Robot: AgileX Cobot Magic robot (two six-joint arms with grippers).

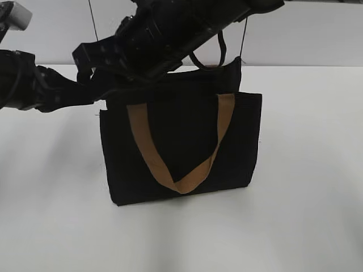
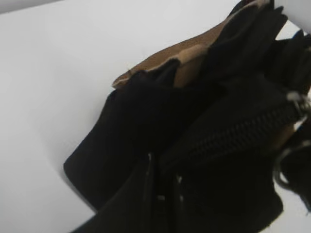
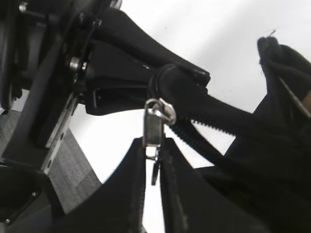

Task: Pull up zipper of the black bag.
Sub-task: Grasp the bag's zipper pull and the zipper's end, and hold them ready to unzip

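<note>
Black fabric slack (image 2: 233, 133) lies around the zipper. My left gripper should pull the bag's corner (image 2: 167, 159) away and keep it tight while my right gripper pulls the zipper's tab.
The black bag (image 1: 181, 147) stands upright on the white table, its tan handle (image 1: 181, 184) hanging in a V down the front. My left gripper (image 1: 93, 90) is at the bag's top left corner. In the left wrist view it (image 2: 163, 174) is shut on black fabric beside the end of the zipper (image 2: 243, 131). My right arm reaches across from the upper right, and its gripper (image 1: 122, 79) is over the same corner. In the right wrist view it (image 3: 153, 145) is shut on the silver pull tab (image 3: 154, 127), with the zipper teeth (image 3: 204, 141) running off to the right.
The white table (image 1: 306, 215) surrounds the bag on all sides. A dark cable on my right arm loops above the bag's top edge. The left arm's body (image 3: 53, 87) fills the left of the right wrist view, close to the pull tab.
</note>
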